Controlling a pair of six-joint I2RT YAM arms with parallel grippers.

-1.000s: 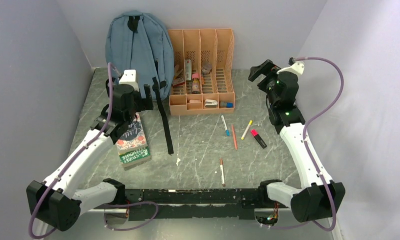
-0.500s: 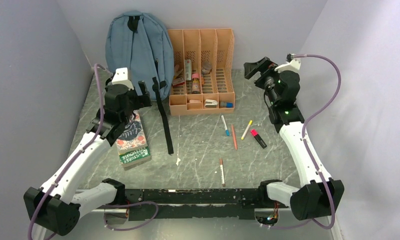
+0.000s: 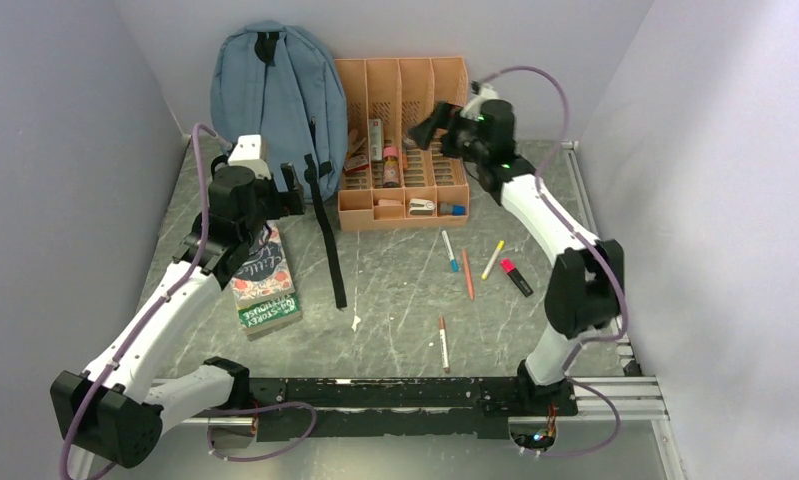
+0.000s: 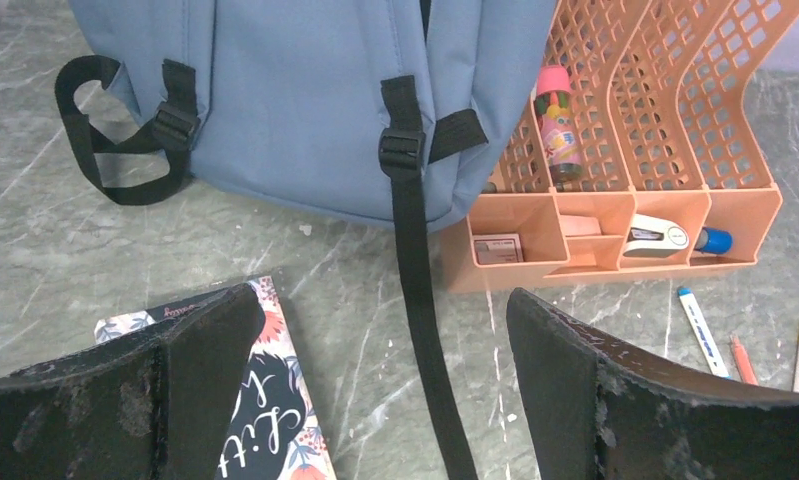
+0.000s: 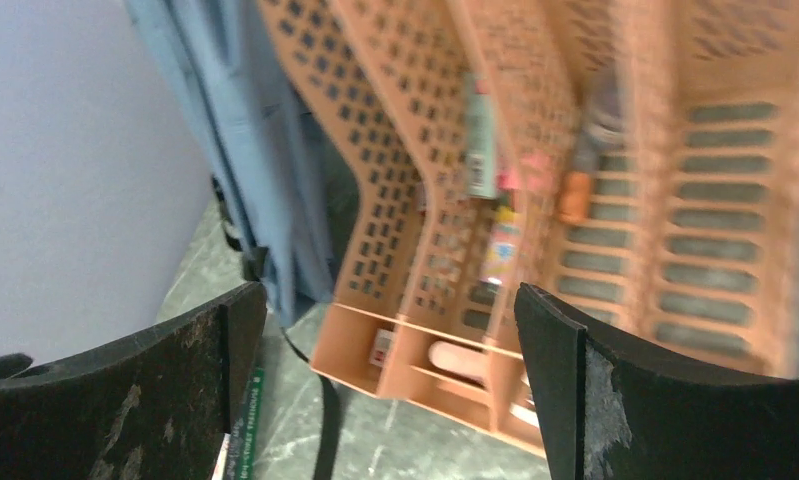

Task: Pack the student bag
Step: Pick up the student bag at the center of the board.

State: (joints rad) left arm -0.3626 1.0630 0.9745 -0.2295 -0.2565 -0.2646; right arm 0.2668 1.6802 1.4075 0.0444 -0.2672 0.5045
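Note:
I can see that the student bag's side edge (image 3: 338,118) faces my open right gripper. I should continue to go over the orange file organizer until the fingers straddle that edge (image 3: 333,138), and then close.
The student bag (image 3: 273,95) is dusty blue and leans upright against the back wall. One long black strap (image 3: 327,240) trails from it over the table. My left gripper (image 3: 297,183) hovers open just in front of the bag's lower edge. In the left wrist view the bag (image 4: 305,90) fills the top and the strap (image 4: 420,330) runs between my empty fingers. My right gripper (image 3: 425,128) is open in the air over the orange file organizer (image 3: 403,140). The right wrist view is blurred, showing the organizer (image 5: 535,180) and the bag's side (image 5: 265,180).
A stack of books (image 3: 265,280) lies under my left arm, seen in the left wrist view as a floral cover (image 4: 265,420). Several pens and markers (image 3: 467,272) lie scattered in front of the organizer, one pen (image 3: 443,343) nearer the front edge. Small items fill the organizer's slots.
My right arm has swung from the right side leftward, over the organizer. My left gripper has shifted slightly up toward the bag. Both stay open.

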